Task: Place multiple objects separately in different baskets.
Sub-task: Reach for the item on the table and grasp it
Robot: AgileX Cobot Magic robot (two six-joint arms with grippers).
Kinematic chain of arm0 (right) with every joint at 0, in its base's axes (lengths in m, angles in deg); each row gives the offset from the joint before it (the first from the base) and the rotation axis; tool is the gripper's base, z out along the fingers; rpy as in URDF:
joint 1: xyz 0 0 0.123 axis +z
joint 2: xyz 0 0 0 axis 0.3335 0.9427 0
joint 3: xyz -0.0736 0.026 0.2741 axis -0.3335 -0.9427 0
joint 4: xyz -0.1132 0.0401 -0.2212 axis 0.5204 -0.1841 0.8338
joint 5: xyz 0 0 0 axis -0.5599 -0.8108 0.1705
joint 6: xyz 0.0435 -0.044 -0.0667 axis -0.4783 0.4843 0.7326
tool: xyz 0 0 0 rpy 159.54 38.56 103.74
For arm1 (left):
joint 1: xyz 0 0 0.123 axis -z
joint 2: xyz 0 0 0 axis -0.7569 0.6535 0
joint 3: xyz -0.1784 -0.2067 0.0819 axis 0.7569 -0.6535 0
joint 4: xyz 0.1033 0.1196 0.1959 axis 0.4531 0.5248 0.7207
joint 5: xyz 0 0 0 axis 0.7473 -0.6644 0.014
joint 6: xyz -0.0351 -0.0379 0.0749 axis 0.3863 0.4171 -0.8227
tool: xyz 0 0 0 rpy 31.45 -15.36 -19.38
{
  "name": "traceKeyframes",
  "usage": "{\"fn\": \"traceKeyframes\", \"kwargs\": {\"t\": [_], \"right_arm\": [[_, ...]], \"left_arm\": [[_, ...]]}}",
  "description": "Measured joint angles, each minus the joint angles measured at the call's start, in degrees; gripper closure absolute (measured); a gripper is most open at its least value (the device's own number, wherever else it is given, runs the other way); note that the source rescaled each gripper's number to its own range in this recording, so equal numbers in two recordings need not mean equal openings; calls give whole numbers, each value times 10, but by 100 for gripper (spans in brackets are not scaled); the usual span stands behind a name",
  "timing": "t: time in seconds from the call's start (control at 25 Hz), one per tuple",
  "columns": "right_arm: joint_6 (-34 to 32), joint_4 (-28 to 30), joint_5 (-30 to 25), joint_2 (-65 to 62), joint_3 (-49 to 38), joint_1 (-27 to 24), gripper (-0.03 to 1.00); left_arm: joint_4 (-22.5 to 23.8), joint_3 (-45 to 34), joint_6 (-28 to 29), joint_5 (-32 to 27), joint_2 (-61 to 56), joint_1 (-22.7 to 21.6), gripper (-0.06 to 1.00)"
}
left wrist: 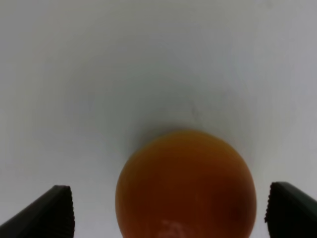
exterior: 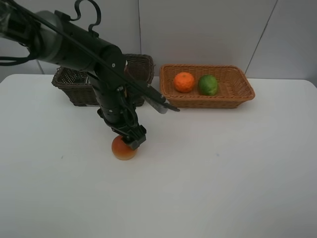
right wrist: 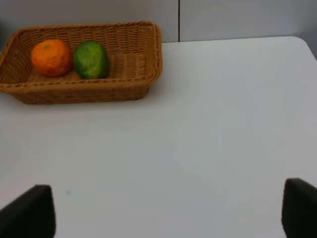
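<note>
I see a paler lower edge (exterior: 124, 156) under the red-orange top of the round bun (exterior: 124, 148), so it will show a pale tan side when I put it in the basket.
The red-orange round bun (exterior: 123, 149) lies on the white table. My left gripper (exterior: 130, 140) is lowered onto it from above. In the left wrist view the gripper (left wrist: 168, 206) is open, with the bun (left wrist: 185, 181) between its fingers (left wrist: 49, 213) and apart from both. The light orange-tan basket (exterior: 237, 94) holds the orange (exterior: 184, 82) and the green round fruit (exterior: 208, 85). The dark brown basket (exterior: 72, 87) stands partly behind my left arm. My right gripper (right wrist: 168, 210) is open and empty over bare table. The cup and both bottles are not visible.
The right wrist view shows the tan basket (right wrist: 124, 84) with the orange (right wrist: 50, 57) and green fruit (right wrist: 91, 59) ahead of the gripper. A grey wall runs behind the table's far edge (exterior: 277, 79). White table (exterior: 223, 173) stretches in front and to the right.
</note>
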Motion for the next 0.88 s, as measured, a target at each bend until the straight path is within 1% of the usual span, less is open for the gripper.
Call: {"fn": "traceKeyframes", "kwargs": {"t": [0.52, 0.88], "right_arm": [[0, 0, 0, 0, 0, 0, -3], [0, 0, 0, 0, 0, 0, -3]], "left_arm": [[-1, 0, -7, 1, 1, 0, -6], [-2, 0, -30, 0, 36, 5, -6]]}}
